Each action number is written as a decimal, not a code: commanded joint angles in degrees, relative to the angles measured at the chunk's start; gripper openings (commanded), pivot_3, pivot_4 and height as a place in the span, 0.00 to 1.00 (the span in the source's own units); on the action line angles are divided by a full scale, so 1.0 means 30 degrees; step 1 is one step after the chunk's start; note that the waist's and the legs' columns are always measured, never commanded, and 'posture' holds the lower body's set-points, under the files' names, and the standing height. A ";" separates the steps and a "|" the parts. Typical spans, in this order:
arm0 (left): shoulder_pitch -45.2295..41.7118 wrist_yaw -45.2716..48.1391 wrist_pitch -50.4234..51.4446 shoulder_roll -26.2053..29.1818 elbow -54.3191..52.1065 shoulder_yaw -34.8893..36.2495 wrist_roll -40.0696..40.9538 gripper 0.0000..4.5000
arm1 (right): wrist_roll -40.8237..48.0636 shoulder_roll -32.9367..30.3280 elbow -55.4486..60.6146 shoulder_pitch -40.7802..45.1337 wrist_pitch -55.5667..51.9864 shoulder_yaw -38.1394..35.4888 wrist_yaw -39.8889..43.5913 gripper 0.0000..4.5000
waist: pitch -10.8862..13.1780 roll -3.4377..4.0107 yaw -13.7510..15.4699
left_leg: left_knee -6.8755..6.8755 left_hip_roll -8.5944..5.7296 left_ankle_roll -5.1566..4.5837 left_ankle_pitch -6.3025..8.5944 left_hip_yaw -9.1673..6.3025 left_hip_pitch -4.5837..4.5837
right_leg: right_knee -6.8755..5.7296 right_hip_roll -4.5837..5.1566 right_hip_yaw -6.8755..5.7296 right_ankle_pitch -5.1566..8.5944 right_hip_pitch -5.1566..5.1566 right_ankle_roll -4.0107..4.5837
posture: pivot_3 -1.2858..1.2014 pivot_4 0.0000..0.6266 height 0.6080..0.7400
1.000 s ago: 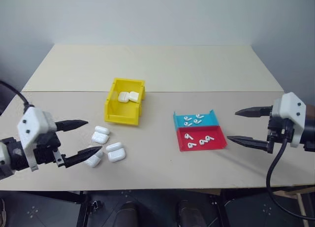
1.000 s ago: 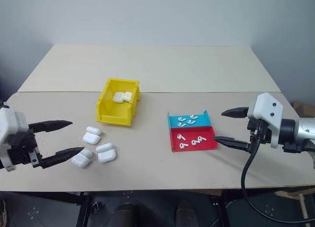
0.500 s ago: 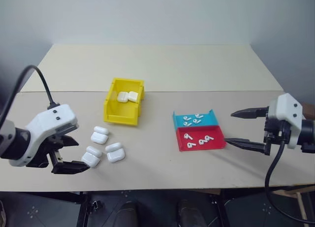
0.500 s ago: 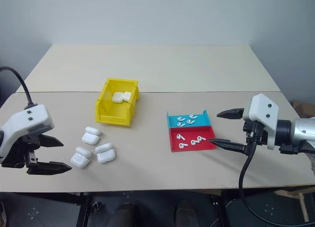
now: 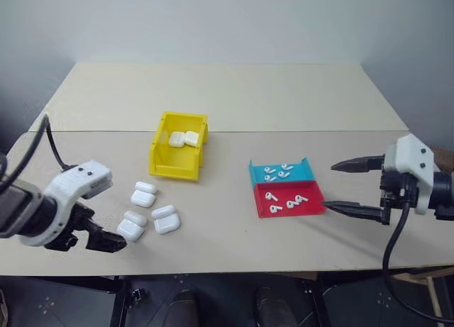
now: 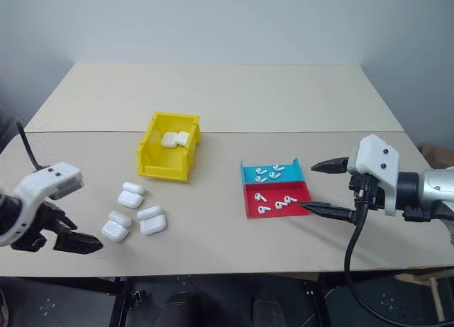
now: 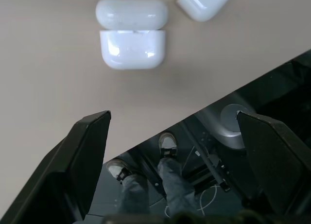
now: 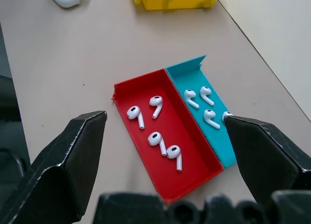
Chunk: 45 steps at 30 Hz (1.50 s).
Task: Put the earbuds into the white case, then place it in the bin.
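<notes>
I should keep moving my open left gripper in until it grips those sides (image 7: 132, 49), as the nearest white case faces its fingers with its body (image 5: 129, 231), both sides of the body free.
Several earbuds (image 8: 163, 139) lie in a red tray (image 8: 187, 182) and a blue tray (image 8: 187, 78) at the right. Three white cases, lids flipped open, lie in a cluster (image 5: 152, 212) left of centre. The nearest case (image 7: 132, 39) lies just beyond my left gripper (image 5: 85, 240). That gripper is open, points steeply down over the table's front edge and holds nothing. The yellow bin (image 5: 174, 169) stands behind the cluster with two white cases (image 5: 184, 138) inside. My right gripper (image 5: 328, 186) hangs open and empty just right of the red tray.
The beige table (image 5: 227, 100) stretches bare behind the bin and trays. Its front edge runs right under my left gripper, with dark floor below it. A seam crosses the table behind the bin.
My left gripper has rolled and tipped from nearly level to steeply down, sinking slightly left toward the table's front edge. The right gripper stayed where it was.
</notes>
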<state>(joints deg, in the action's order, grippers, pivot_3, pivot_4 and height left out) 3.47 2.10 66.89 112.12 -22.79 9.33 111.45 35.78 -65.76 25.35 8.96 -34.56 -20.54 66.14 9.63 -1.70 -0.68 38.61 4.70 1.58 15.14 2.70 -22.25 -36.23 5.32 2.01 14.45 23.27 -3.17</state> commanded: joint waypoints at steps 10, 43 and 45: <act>-0.3758 -0.7065 -0.2354 -0.4845 -0.0582 -0.4545 0.0517 1.00 | 0.0211 -0.0842 -0.0856 0.1524 0.0048 0.0335 0.1151 0.99 | 0.0000 0.0003 0.0271 | 0.0001 -0.0005 0.0003 -0.0001 0.0036 0.0001 | 0.0028 0.0002 0.0019 -0.0007 -0.0002 0.0013 | 0.52 0.24 1.00; -1.5369 -1.2864 0.5210 -1.3437 0.6158 -1.2931 0.0517 0.65 | 0.0662 -0.0611 0.1050 -0.1012 -0.0939 -0.2047 0.0492 1.00 | -0.0092 0.0120 0.0920 | 0.0066 -0.0038 0.0040 -0.0024 0.0019 0.0044 | 0.0018 0.0025 0.0048 -0.0033 -0.0074 -0.0006 | 0.52 0.24 1.00; -1.5239 -1.2812 0.5137 -1.3040 0.5976 -1.2756 0.0517 0.63 | 0.0630 -0.0640 0.0991 -0.0999 -0.0865 -0.1960 0.0459 1.00 | -0.0090 0.0117 0.0915 | 0.0067 -0.0039 0.0040 -0.0024 0.0020 0.0034 | 0.0021 0.0025 0.0049 -0.0034 -0.0065 -0.0008 | 0.52 0.24 1.00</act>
<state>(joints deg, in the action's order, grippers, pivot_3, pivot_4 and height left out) -42.56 -37.21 81.74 71.87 -3.43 -29.24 112.36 37.03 -67.31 27.61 5.72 -37.11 -23.86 67.51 9.36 -1.35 2.06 38.81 4.58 1.70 15.07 2.76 -22.17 -36.17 5.39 2.15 14.35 23.10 -3.19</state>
